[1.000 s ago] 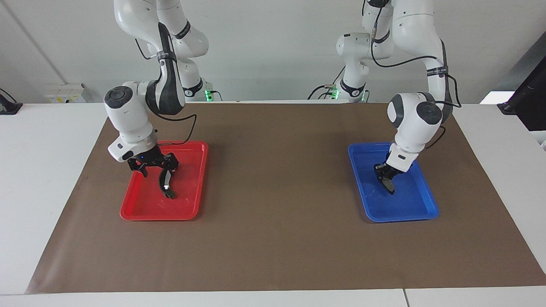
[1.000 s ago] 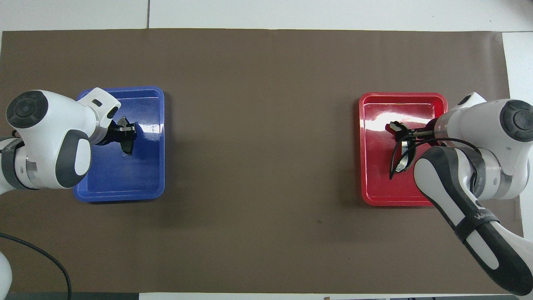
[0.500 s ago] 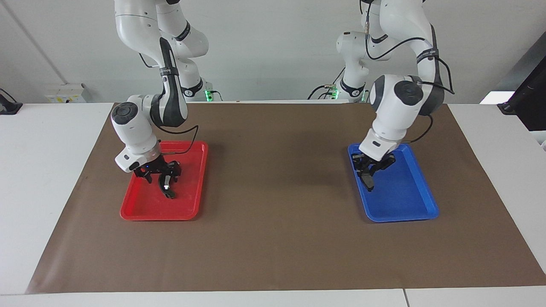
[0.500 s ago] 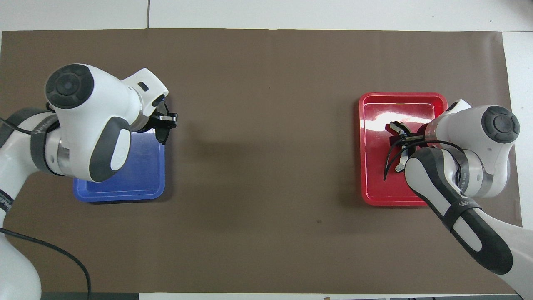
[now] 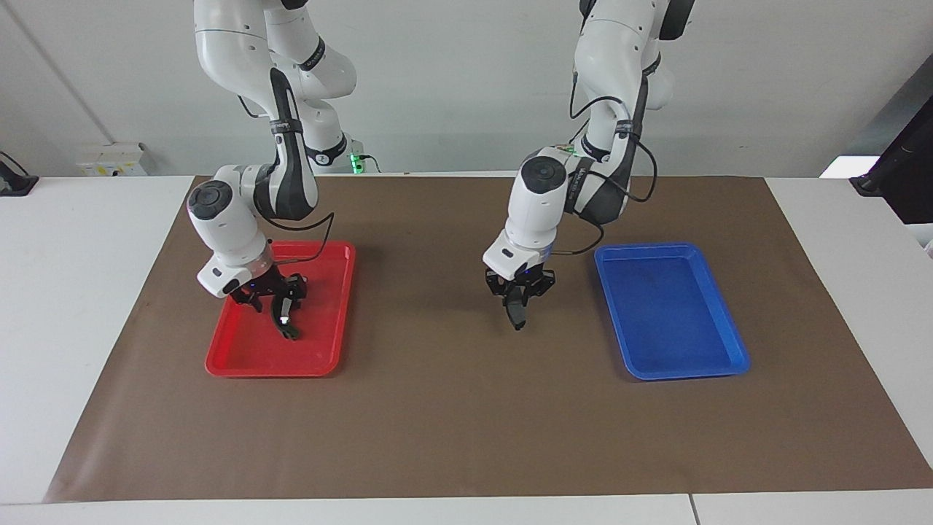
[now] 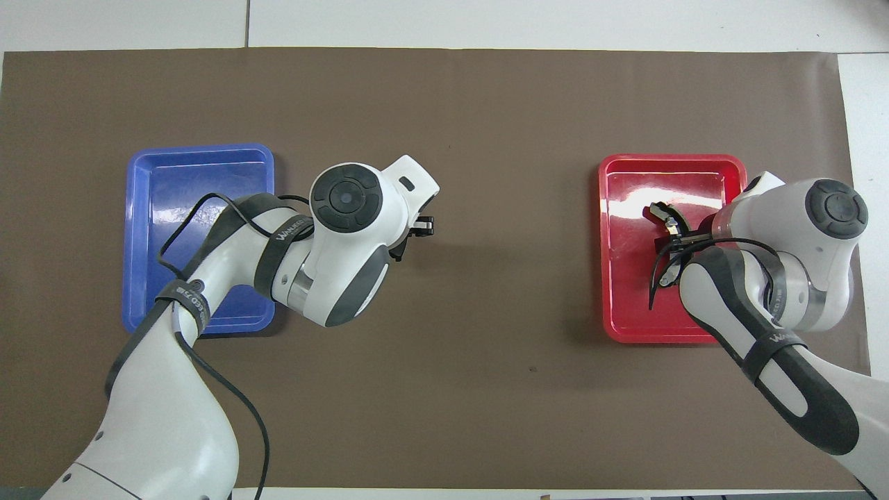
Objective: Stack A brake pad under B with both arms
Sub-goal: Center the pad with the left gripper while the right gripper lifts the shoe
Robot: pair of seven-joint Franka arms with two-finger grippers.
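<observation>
My left gripper needs to put the A brake pad (image 5: 515,313), which is hanging above the mat (image 6: 435,251), down on the mat and move away before my right gripper brings B.
My left gripper (image 5: 516,292) hangs over the bare brown mat between the two trays, closer to the blue one. It is shut on the A brake pad (image 5: 517,313), a short dark grey piece that hangs below the fingers, above the mat. In the overhead view only the left gripper's tip (image 6: 419,229) shows past the wrist, and the pad is hidden. My right gripper (image 5: 279,292) is over the red tray (image 5: 248,354), just starting to close on B (image 5: 285,319), the long black crescent with a shiny spot. B sits tilted, its low end close to the tray floor. B also shows in the overhead view (image 6: 658,279).
The blue tray (image 5: 674,321) lies toward the left arm's end of the table with nothing in it. A brown mat (image 5: 452,408) covers the table between and around both trays. The red tray (image 6: 625,312) holds nothing but B.
My left gripper has carried the pad up out of the blue tray and sideways to over the mat's middle. My right gripper has stayed over the red tray, come down lower and just begun to close.
</observation>
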